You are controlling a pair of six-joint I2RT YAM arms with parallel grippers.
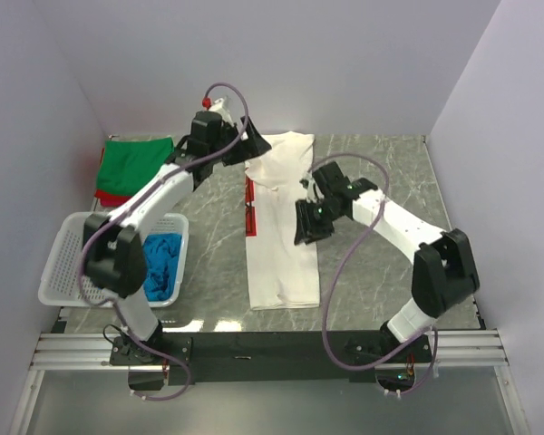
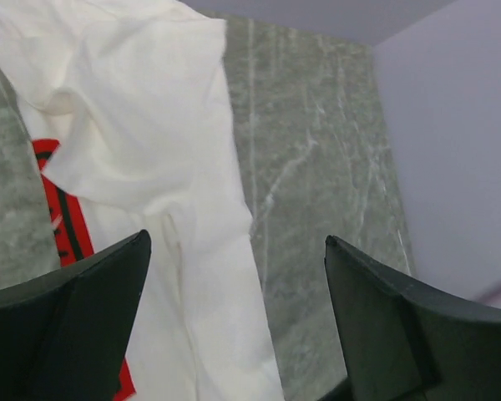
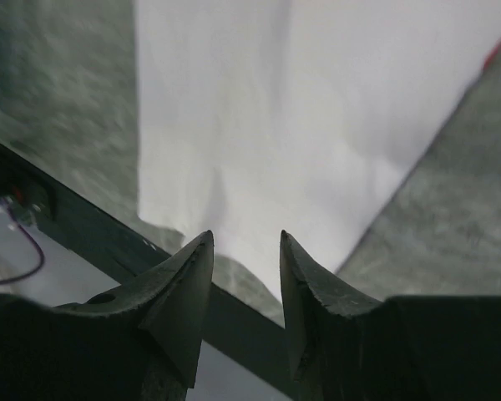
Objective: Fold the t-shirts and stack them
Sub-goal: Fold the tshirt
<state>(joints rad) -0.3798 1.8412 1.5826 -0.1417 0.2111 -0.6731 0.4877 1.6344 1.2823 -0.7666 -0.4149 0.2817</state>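
The white t-shirt's free corner (image 1: pixel 315 303) beside the near bar is in line with my right gripper's open fingers, so I should keep going there until the fingers pinch that corner.
A large white t-shirt (image 1: pixel 283 236) with a red print (image 1: pixel 249 210) on its left edge lies as a long, narrow folded strip down the middle of the table. My left gripper (image 1: pixel 239 150) hovers over its far left corner. In the left wrist view this gripper (image 2: pixel 238 244) stands wide open and holds nothing, with the white cloth (image 2: pixel 142 125) below it. My right gripper (image 1: pixel 306 223) is at the strip's right edge, about midway along. Its jaws (image 3: pixel 246 240) are partly open and empty above the shirt's middle. A green t-shirt (image 1: pixel 138 161) lies on a red one (image 1: pixel 114 197) at the back left. A blue t-shirt (image 1: pixel 163 263) sits in the basket.
A white lattice basket (image 1: pixel 71 265) stands at the near left, partly under the left arm. Lilac walls close the table on the left, back and right. A black rail (image 1: pixel 254 346) runs along the near edge. Bare marble (image 1: pixel 381 172) shows to the right of the shirt.
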